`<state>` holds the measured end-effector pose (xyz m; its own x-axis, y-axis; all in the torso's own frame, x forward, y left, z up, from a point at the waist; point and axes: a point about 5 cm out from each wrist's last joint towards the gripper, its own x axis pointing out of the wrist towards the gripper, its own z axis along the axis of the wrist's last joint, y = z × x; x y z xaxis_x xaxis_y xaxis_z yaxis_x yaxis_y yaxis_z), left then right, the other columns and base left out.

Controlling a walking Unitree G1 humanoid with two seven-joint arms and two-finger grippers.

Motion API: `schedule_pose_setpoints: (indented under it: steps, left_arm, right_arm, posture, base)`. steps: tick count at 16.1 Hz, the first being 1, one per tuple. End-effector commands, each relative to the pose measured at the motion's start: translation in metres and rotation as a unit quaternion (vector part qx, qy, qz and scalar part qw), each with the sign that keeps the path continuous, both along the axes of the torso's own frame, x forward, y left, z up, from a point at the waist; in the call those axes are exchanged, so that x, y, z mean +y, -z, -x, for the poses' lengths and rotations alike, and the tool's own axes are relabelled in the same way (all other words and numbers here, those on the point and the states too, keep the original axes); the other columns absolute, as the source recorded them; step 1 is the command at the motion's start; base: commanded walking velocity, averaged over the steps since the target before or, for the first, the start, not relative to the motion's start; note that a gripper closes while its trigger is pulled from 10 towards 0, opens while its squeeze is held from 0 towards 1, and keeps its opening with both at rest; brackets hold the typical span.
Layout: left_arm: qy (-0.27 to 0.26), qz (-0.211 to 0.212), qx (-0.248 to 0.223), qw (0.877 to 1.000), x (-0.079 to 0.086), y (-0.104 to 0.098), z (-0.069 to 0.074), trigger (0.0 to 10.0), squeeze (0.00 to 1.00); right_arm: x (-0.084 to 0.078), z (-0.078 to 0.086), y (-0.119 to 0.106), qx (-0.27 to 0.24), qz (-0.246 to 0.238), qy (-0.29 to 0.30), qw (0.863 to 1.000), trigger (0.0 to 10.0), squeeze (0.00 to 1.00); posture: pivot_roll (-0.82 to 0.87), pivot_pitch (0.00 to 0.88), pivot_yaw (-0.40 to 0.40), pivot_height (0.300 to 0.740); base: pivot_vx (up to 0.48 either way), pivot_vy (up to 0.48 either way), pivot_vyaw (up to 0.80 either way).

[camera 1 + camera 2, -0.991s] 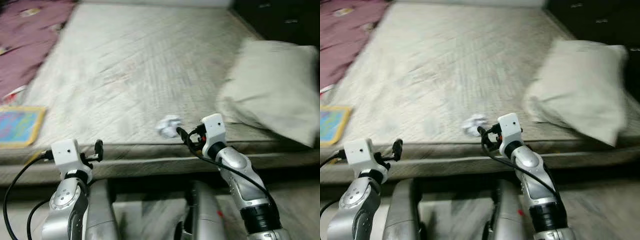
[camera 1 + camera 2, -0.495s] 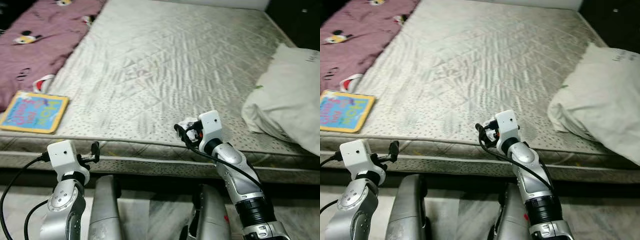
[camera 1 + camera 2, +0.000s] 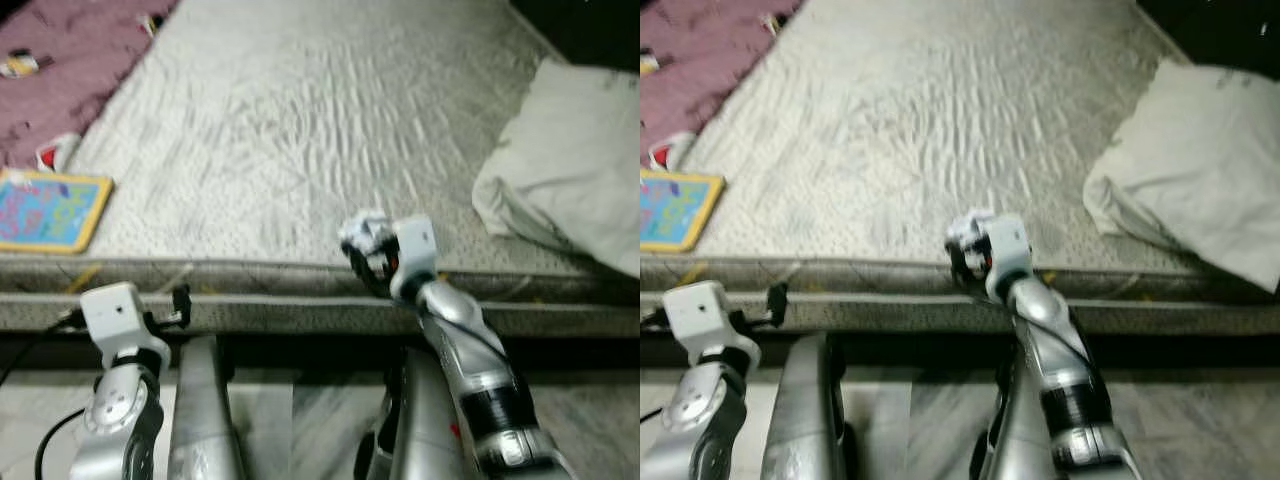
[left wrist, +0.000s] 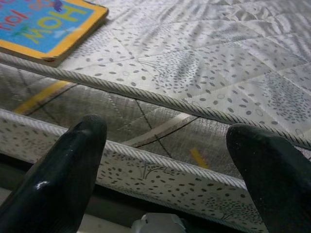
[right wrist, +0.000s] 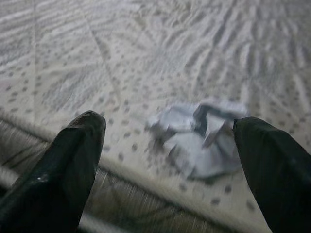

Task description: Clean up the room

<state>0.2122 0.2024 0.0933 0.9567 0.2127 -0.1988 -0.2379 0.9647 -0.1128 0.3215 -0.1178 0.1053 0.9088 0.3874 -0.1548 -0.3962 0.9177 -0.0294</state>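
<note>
The crumpled white paper (image 3: 367, 231) has open folds (image 5: 202, 122) gaping in it, so it will squeeze thin between my fingers and bulge out around them when I lift it.
A crumpled ball of white paper (image 3: 362, 231) (image 5: 199, 137) lies on the grey-white mattress (image 3: 300, 130) close to its front edge. My right gripper (image 5: 170, 160) is open just in front of the ball, one black finger (image 5: 73, 160) to each side of it, short of touching. My left gripper (image 4: 165, 179) is open lower at the left, facing the side of the mattress (image 4: 160, 170) below the piping. A blue book with a yellow border (image 3: 45, 208) (image 4: 43, 24) lies flat at the mattress's left front corner.
A white pillow (image 3: 570, 165) rests on the right part of the mattress. A purple patterned blanket (image 3: 70, 60) covers the far left. Dark furniture (image 3: 1230, 30) stands at the back right. Marbled floor (image 3: 270, 430) shows between my legs below the bed edge.
The camera has swung and blurred as I shifted. My right gripper has come closer to the paper ball, which now sits between its open fingers. The left arm stays low.
</note>
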Motion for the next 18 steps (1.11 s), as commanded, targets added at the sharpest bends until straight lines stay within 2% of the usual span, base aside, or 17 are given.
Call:
schedule_pose_setpoints:
  steps: [1, 3, 6, 9, 12, 14, 17, 18]
  left_arm:
    - [-0.005, -0.012, -0.004, 1.000, 0.002, -0.004, 0.004, 10.0, 0.00]
    - [-0.008, -0.017, 0.002, 1.000, 0.006, -0.003, 0.010, 10.0, 0.00]
    - [-0.014, -0.026, -0.004, 1.000, 0.007, -0.009, 0.009, 10.0, 0.00]
    - [-0.011, -0.031, -0.001, 0.999, 0.003, -0.010, 0.016, 10.0, 0.00]
    - [-0.011, -0.034, 0.004, 0.999, 0.000, -0.010, 0.022, 10.0, 0.00]
    - [-0.014, -0.033, 0.009, 0.999, -0.001, -0.009, 0.024, 10.0, 0.00]
    - [-0.014, -0.031, 0.012, 0.999, -0.003, -0.008, 0.024, 10.0, 0.00]
    - [-0.014, -0.031, 0.013, 0.999, -0.004, -0.008, 0.024, 10.0, 0.00]
  right_arm:
    - [-0.004, -0.007, -0.004, -0.014, 0.003, 0.013, 1.000, 10.0, 0.00]
    - [0.000, -0.018, -0.008, -0.023, 0.001, 0.024, 0.999, 10.0, 0.00]
    - [0.008, -0.032, -0.016, -0.043, 0.000, 0.029, 0.999, 10.0, 0.00]
    - [0.021, -0.046, -0.026, -0.065, 0.007, 0.030, 0.997, 10.0, 0.00]
    - [0.031, -0.055, -0.031, -0.071, 0.020, 0.051, 0.996, 10.0, 0.00]
    - [0.036, -0.059, -0.030, -0.064, 0.052, 0.067, 0.994, 10.0, 0.00]
    - [0.036, -0.059, -0.022, -0.045, 0.080, 0.082, 0.992, 10.0, 0.00]
    - [0.035, -0.058, -0.016, -0.032, 0.088, 0.087, 0.992, 4.7, 0.00]
  posture:
    - [0.00, 0.142, -0.063, 0.481]
    - [0.01, 0.167, -0.069, 0.481]
    - [0.03, 0.200, -0.082, 0.481]
    - [0.05, 0.237, -0.089, 0.481]
    - [0.06, 0.252, -0.101, 0.481]
    - [0.06, 0.254, -0.109, 0.481]
    - [0.06, 0.250, -0.115, 0.481]
    - [0.06, 0.246, -0.116, 0.481]
  base:
    - [0.000, 0.000, 0.00]
    - [0.000, 0.000, 0.00]
    - [0.000, 0.000, 0.00]
    - [0.000, 0.000, 0.00]
    - [0.000, 0.000, 0.00]
    - [0.000, 0.000, 0.00]
    - [0.000, 0.000, 0.00]
    - [0.000, 0.000, 0.00]
